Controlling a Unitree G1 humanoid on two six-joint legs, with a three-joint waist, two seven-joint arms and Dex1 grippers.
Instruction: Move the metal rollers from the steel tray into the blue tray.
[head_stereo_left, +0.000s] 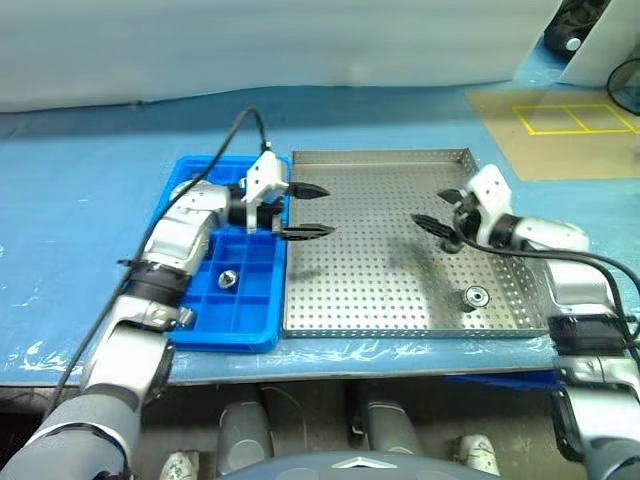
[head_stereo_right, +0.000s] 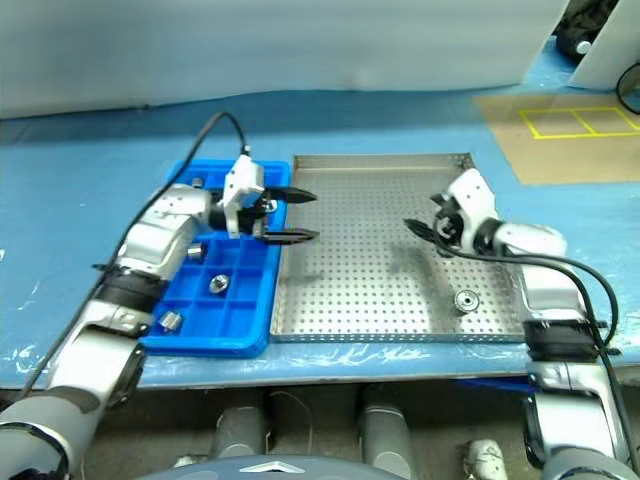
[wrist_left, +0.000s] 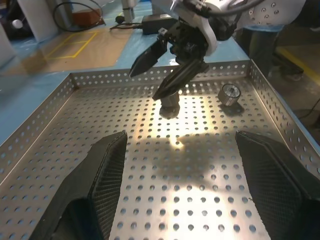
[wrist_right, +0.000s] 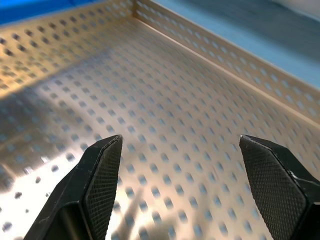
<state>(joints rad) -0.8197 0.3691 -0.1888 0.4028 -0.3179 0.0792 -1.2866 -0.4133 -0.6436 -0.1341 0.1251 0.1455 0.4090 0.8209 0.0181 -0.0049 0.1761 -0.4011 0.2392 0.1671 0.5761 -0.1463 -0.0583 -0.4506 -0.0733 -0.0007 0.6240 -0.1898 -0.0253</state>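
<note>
I keep going down until my right gripper's open fingers are on both sides of the far roller (wrist_left: 170, 103), because it is below them and clear of the corner roller.
The steel tray (head_stereo_left: 380, 310) lies in the middle, and the blue tray (head_stereo_left: 225, 335) sits against its left side. One metal roller (head_stereo_left: 474, 296) rests near the steel tray's front right corner. Another roller (wrist_left: 170, 106) stands just below my right gripper's fingertips. My right gripper (head_stereo_left: 428, 207) hovers open and empty over the tray's right half, pointing left. My left gripper (head_stereo_left: 328, 210) is open and empty above the steel tray's left edge, pointing right. Rollers (head_stereo_right: 217, 284) lie in some blue compartments.
The trays sit on a blue-covered table whose front edge (head_stereo_left: 330, 362) is close to me. A brown patch with yellow line markings (head_stereo_left: 575, 118) lies at the table's back right. A black cable (head_stereo_left: 240, 130) arches over the left arm.
</note>
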